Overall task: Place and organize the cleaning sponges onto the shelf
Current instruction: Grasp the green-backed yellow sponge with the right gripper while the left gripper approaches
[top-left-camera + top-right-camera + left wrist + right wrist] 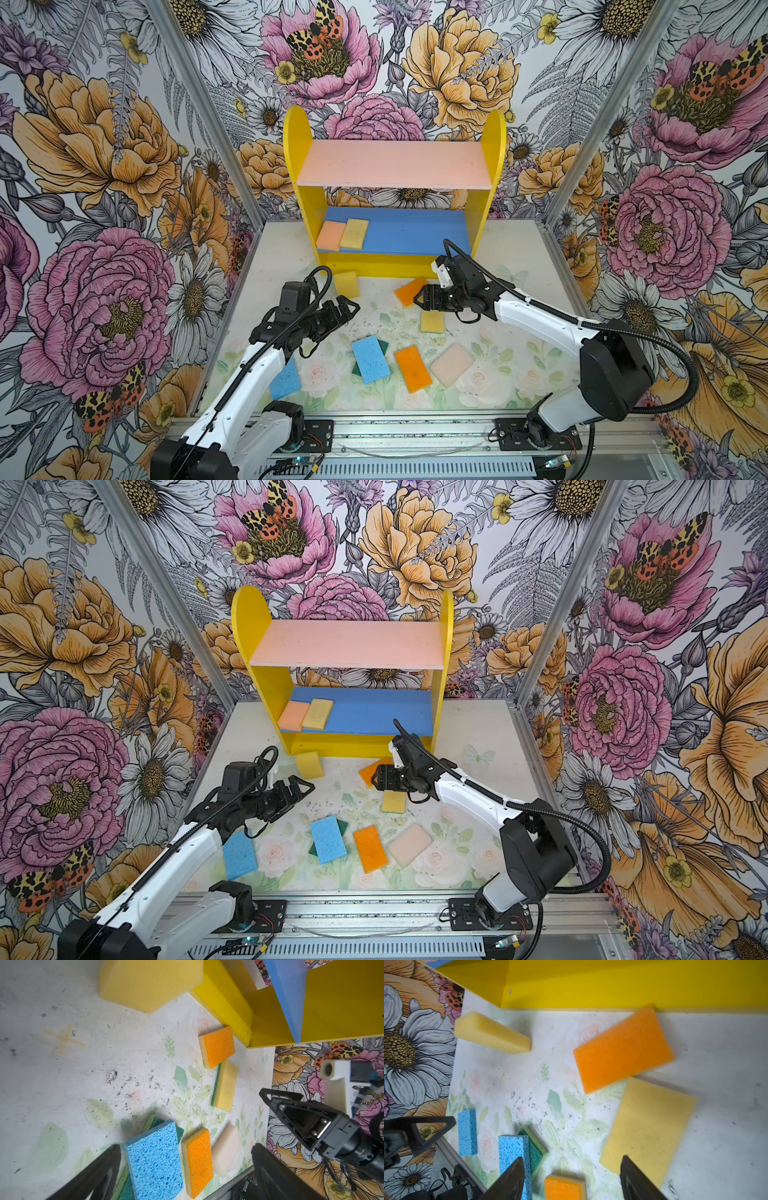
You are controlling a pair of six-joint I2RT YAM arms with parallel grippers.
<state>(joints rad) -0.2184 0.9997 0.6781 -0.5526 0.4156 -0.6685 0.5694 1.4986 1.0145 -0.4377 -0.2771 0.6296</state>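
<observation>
My gripper should expect a green scouring layer hidden on the underside of the yellow sponge beside the far orange sponge, because the yellow one lies foam side up.
The shelf stands at the back, its pink upper board bare. On its blue lower board lie a peach sponge and a yellow sponge. Another yellow sponge leans at the shelf's foot. On the table lie an orange sponge, a yellow one, a blue one over a dark green one, a second orange one, a cream one and a second blue one. My left gripper hovers open and empty. My right gripper is open beside the far orange sponge.
Flowered walls close in both sides and the back. A metal rail with the arm bases runs along the front edge. Dark specks dot the table's middle. The left arm's forearm crosses above the near blue sponge.
</observation>
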